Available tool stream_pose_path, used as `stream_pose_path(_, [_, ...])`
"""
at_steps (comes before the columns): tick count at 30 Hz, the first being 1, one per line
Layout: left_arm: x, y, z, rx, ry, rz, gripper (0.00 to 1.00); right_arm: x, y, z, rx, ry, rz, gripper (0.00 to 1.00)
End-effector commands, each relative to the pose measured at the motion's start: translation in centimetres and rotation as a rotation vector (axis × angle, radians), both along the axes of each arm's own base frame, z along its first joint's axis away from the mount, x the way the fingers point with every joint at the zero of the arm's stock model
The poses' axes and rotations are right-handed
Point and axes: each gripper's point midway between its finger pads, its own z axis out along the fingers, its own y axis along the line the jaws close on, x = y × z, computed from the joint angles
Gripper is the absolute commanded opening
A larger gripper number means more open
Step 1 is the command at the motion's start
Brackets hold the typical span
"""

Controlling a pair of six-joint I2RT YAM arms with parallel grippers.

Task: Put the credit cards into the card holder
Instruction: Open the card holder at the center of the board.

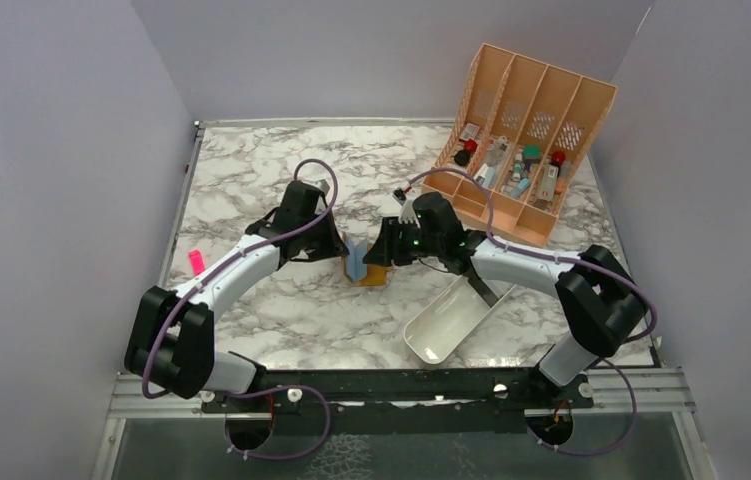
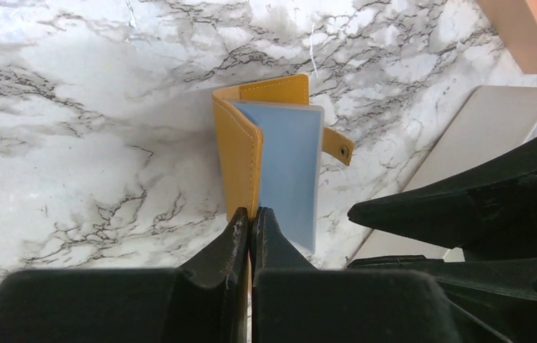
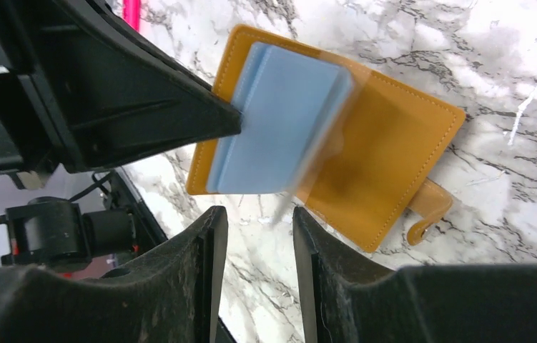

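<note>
Next, my left gripper lets go of the card holder's raised cover [image 2: 239,146] because it holds the pale blue sleeves upright, while my right gripper presses a sleeve [image 2: 290,171] flat.
The mustard card holder [image 1: 371,273] lies open mid-table between both arms. My left gripper [image 2: 252,214] is shut on the edge of its raised cover [image 2: 240,150] and holds that flap upright. Pale blue plastic card sleeves [image 2: 290,168] stand inside the holder against the cover. In the right wrist view the sleeves [image 3: 279,128] lean over the flat orange half [image 3: 394,157], and their right edge is blurred. The snap tab [image 3: 430,207] sticks out to the right. My right gripper [image 3: 259,218] hovers just short of the sleeves, open, with nothing between its fingers.
A peach slotted organiser [image 1: 526,130] with small items stands at the back right. A white oblong tray [image 1: 448,322] lies under the right arm near the front. A small pink thing [image 1: 195,262] sits at the table's left edge.
</note>
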Motion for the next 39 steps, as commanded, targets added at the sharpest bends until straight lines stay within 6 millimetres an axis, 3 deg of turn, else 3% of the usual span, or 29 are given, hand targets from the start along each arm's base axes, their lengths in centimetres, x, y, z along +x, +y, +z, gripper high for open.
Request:
stream_pose_path(1, [-0.5,0.1,-0.2,0.087,-0.001,-0.001,0.00,-1.0,1.2,2.2,0.124,0.006,0.040,0.43])
stream_pose_path(4, [-0.7,-0.5,-0.5,0.121,0.007,-0.016,0.00,-1.2,1.6,1.8,0.136,0.027,0.053,0.42])
stream_pose_path(8, [-1.1,-1.8,-0.2,0.043,0.020,-0.039,0.00,-0.6,1.4,0.5,0.096,0.027,0.026,0.40])
stream_pose_path(12, [-1.2,-2.6,0.1,-0.042,0.015,-0.038,0.00,1.0,1.0,-2.2,-0.012,0.015,-0.011,0.37])
stream_pose_path(15, [-1.1,-1.9,-0.5,-0.066,0.033,-0.021,0.00,2.6,-0.4,-5.2,-0.169,-0.002,-0.054,0.34])
stream_pose_path(19, [-1.2,-0.6,-1.8,-0.127,0.062,0.009,0.02,2.5,-0.9,-8.2,-0.226,0.028,-0.044,0.30])
stream_pose_path(23, [-0.6,2.4,-3.2,-0.065,0.072,0.088,0.22,2.4,-1.9,-10.9,-0.298,0.064,-0.067,0.28])
stream_pose_path(26, [-0.4,4.3,-4.2,0.012,0.083,0.120,0.33,2.4,-2.3,-11.3,-0.315,0.062,-0.075,0.27])
stream_pose_path(29, [-0.5,4.7,-4.6,0.036,0.088,0.120,0.37,2.3,-2.1,-10.8,-0.299,0.059,-0.065,0.27])
stream_pose_path(34, [-0.5,4.0,-3.9,0.006,0.079,0.087,0.48,2.0,-1.4,-9.5,-0.251,0.052,-0.038,0.27])
stream_pose_path(39, [-0.9,2.0,-3.0,-0.110,0.079,0.021,0.56,1.9,-0.8,-8.2,-0.210,0.041,-0.022,0.27])
